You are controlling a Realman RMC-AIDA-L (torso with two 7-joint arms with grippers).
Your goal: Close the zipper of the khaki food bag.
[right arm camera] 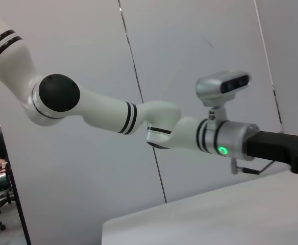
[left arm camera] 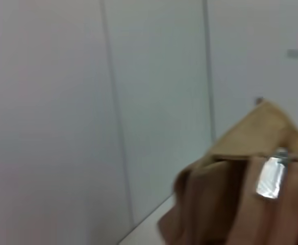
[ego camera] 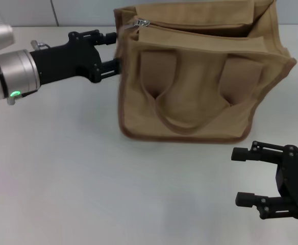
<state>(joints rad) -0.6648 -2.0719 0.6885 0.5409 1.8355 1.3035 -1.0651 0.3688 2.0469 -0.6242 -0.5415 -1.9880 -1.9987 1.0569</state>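
My left gripper is at the bag's side (ego camera: pixel 126 60) below the slider, so it should hold the bag's top corner (ego camera: pixel 127 27) while my right gripper reaches for the zipper's pull tab.
The khaki food bag (ego camera: pixel 190 87) stands on the white table at the back middle, with one looped handle hanging down its front. The zipper's silver slider and pull tab (ego camera: pixel 141 23) sit at the left end of the top edge, and the top looks open to the right of it. My left gripper (ego camera: pixel 112 51) is open, with its fingertips at the bag's upper left side, just below and left of the slider. The left wrist view shows the bag's corner (left arm camera: pixel 215 204) and the silver pull tab (left arm camera: pixel 270 177) close by. My right gripper (ego camera: pixel 245 176) is open and empty near the table's front right.
The white table (ego camera: pixel 62 168) stretches to the left and in front of the bag. A pale panelled wall (left arm camera: pixel 62 102) stands behind it. The right wrist view shows my left arm (right arm camera: pixel 139 117) reaching over the table top (right arm camera: pixel 215 214).
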